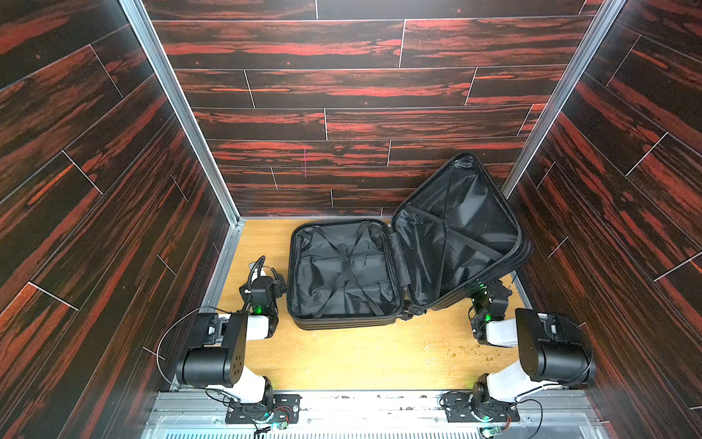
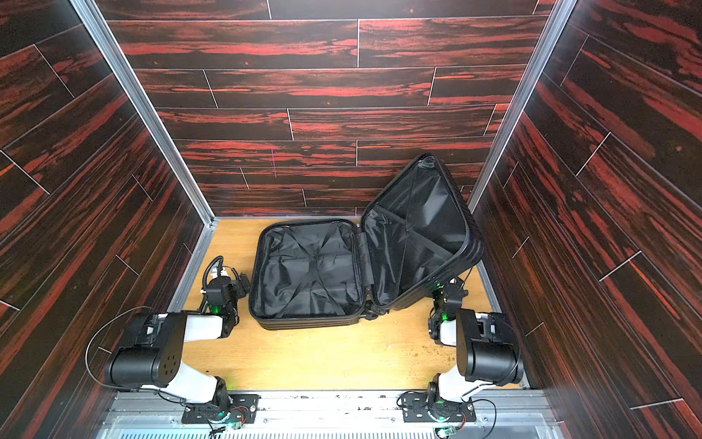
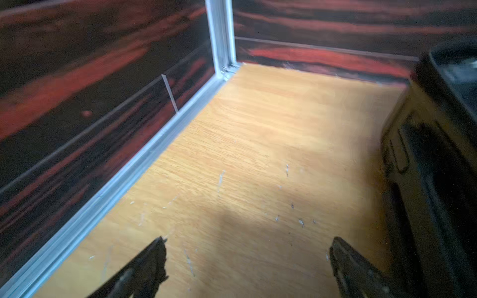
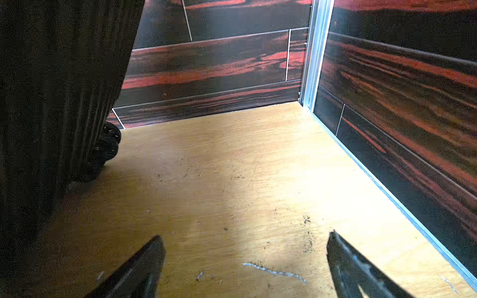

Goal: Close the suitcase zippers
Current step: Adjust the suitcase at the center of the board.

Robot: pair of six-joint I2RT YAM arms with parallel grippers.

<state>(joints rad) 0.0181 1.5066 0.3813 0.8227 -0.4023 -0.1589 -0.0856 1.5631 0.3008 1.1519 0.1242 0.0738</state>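
Note:
I can see the suitcase base half's outer rim [image 1: 291,257] standing free beside my left gripper's open fingers. I should next move the fingers to the right, over that rim [image 1: 291,269], before I close them.
The black suitcase [image 1: 342,273] lies open in both top views, its base half [image 2: 307,273] flat on the wooden table. Its lid half [image 1: 456,228] is raised and tilts to the right, showing black lining and crossed straps. The zippers [image 1: 290,266] run as a thin dark track round both rims; I cannot make out the pulls. My left gripper [image 1: 271,275] sits just left of the base half, open over bare wood [image 3: 248,245]. My right gripper [image 1: 490,290] is low beneath the raised lid's ribbed shell [image 4: 51,103], open and holding nothing [image 4: 245,237].
Dark red wood-pattern walls [image 1: 342,114] enclose the wooden table [image 1: 361,353] on three sides, with aluminium posts [image 1: 182,114] in the back corners. A suitcase wheel [image 4: 108,144] rests on the wood near the back wall. A metal rail [image 1: 361,403] with both arm bases runs along the front.

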